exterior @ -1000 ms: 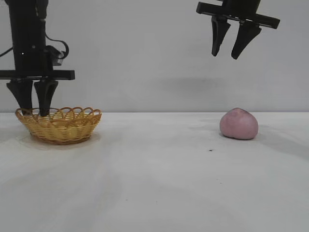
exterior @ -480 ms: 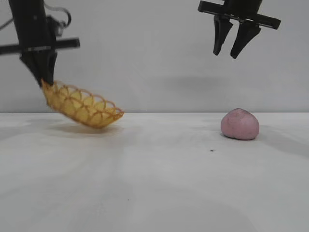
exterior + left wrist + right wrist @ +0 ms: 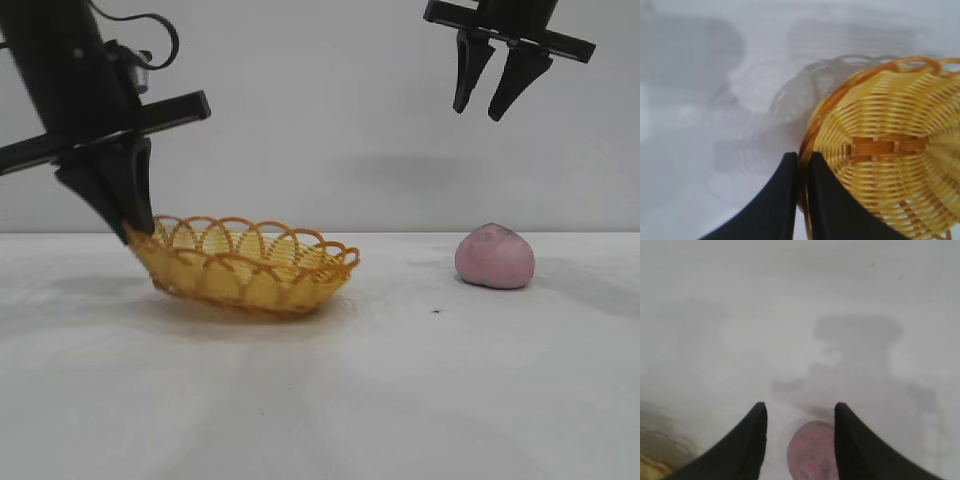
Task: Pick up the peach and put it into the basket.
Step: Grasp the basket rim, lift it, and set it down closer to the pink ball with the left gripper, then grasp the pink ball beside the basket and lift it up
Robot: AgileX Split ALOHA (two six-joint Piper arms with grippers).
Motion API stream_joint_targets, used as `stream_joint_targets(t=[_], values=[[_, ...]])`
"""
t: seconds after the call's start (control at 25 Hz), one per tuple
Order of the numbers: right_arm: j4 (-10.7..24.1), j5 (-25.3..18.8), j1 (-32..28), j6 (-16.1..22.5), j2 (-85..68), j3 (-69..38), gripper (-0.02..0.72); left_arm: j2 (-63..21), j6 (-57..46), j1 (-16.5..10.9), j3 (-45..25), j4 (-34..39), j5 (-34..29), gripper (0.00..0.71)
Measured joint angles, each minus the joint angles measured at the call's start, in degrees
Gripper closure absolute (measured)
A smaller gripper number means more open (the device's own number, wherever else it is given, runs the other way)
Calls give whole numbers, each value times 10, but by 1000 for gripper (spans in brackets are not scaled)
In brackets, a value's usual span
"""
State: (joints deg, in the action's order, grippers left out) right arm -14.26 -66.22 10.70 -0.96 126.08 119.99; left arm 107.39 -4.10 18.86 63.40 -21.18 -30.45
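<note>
The basket tilted point(image 3: 250, 265) in my left gripper is held by its rim, so next my left gripper sets the basket down flat and moves away before my right gripper takes the peach point(image 3: 495, 257).
The yellow woven basket point(image 3: 250, 266) with an orange-brown looped rim is held tilted just above the white table, left of centre. My left gripper point(image 3: 135, 228) is shut on its left rim; in the left wrist view point(image 3: 801, 159) the rim passes between the black fingers, with the basket point(image 3: 890, 150) beside them. The pink-mauve peach point(image 3: 494, 257) lies on the table at the right. My right gripper point(image 3: 488, 105) hangs open high above the peach; the right wrist view shows the peach point(image 3: 811, 450) far below between the open fingers point(image 3: 799, 407).
A small dark speck point(image 3: 436, 311) lies on the table in front of the peach. The table point(image 3: 400, 380) runs bare between the basket and the peach.
My left gripper lifted the basket by its rim, carried it rightward and now holds it tilted nearer the centre. The right gripper stayed high above the peach, shifting slightly right.
</note>
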Motion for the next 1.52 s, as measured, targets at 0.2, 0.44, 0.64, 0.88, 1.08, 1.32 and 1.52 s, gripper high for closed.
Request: stream_joint_targets(t=[0.2, 0.44, 0.64, 0.88, 1.08, 1.32, 1.52], values=[[-2, -5, 0, -4, 0, 0, 400, -2, 24, 15, -52, -62, 45, 710], [-2, -6, 0, -11, 0, 0, 400, -7, 41, 16, -59, -79, 53, 646], [-2, -6, 0, -12, 0, 0, 400, -24, 59, 16, -60, -80, 33, 391], [-2, -6, 0, -12, 0, 0, 400, -91, 54, 16, -60, -7, 9, 336], [-2, -6, 0, -13, 0, 0, 400, -127, -37, -47, -60, 176, -53, 351], [-4, -6, 0, -13, 0, 0, 400, -152, -38, -139, -61, 236, -75, 351], [-6, -5, 0, -14, 0, 0, 400, -206, -37, -144, -61, 258, -87, 351]])
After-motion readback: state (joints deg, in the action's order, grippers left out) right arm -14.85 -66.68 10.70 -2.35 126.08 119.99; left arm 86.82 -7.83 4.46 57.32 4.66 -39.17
